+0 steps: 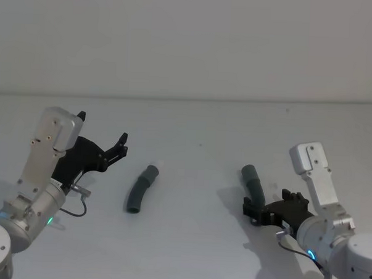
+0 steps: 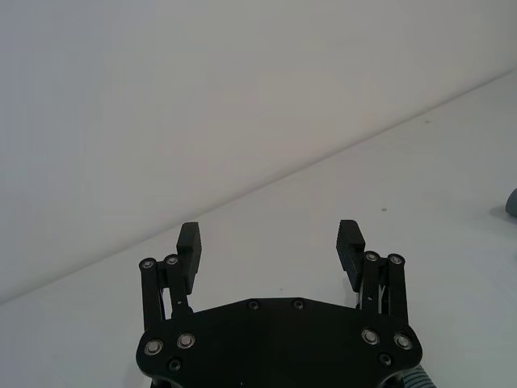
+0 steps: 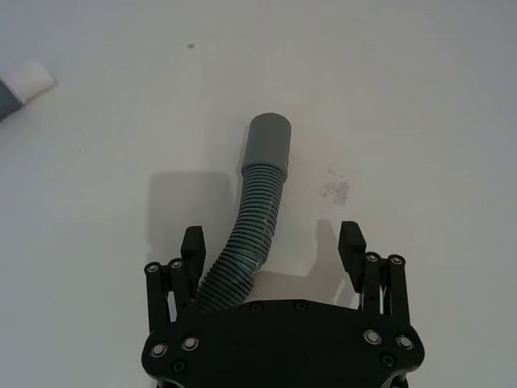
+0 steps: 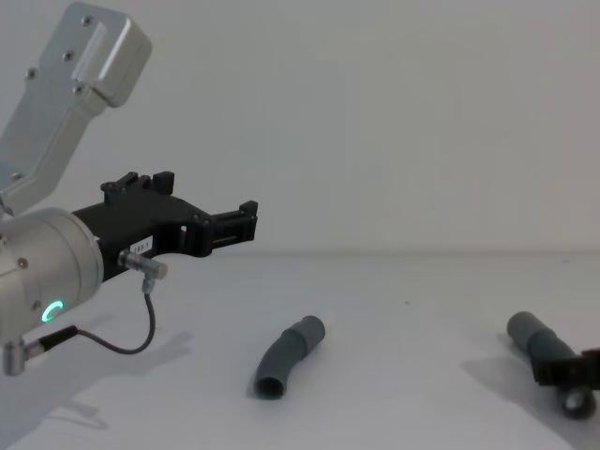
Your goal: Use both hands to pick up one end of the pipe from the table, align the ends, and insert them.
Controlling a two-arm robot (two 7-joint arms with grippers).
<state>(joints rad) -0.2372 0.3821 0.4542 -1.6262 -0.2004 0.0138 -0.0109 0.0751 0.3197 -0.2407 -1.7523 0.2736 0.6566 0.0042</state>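
My gripper will lift the ribbed body, and the wide smooth cuff point(image 4: 531, 330) should keep sticking out level, because the close, round ribs point(image 3: 255, 220) hold a gentle curve.
Two curved dark-grey ribbed pieces of the pipe lie apart on the white table point(image 1: 193, 251). The left piece point(image 1: 140, 188) point(image 4: 289, 354) has a narrow cuff with a white tip point(image 1: 159, 166) point(image 3: 31, 77) pointing away from me. My left gripper point(image 1: 119, 146) point(image 2: 269, 236) point(image 4: 246, 220) hovers open above the table, left of that piece, with nothing between its fingers. The right piece point(image 1: 253, 181) point(image 3: 257, 218) point(image 4: 530, 335) ends in a wide smooth cuff point(image 3: 268, 141). My right gripper point(image 1: 252, 211) point(image 3: 271, 238) point(image 4: 567, 370) is low at the table, open, its fingers on either side of this piece's ribbed body.
A thin black cable point(image 4: 131, 342) loops under the left wrist. A pale grey wall point(image 1: 190, 41) rises behind the table's far edge. A stretch of bare table separates the two pieces.
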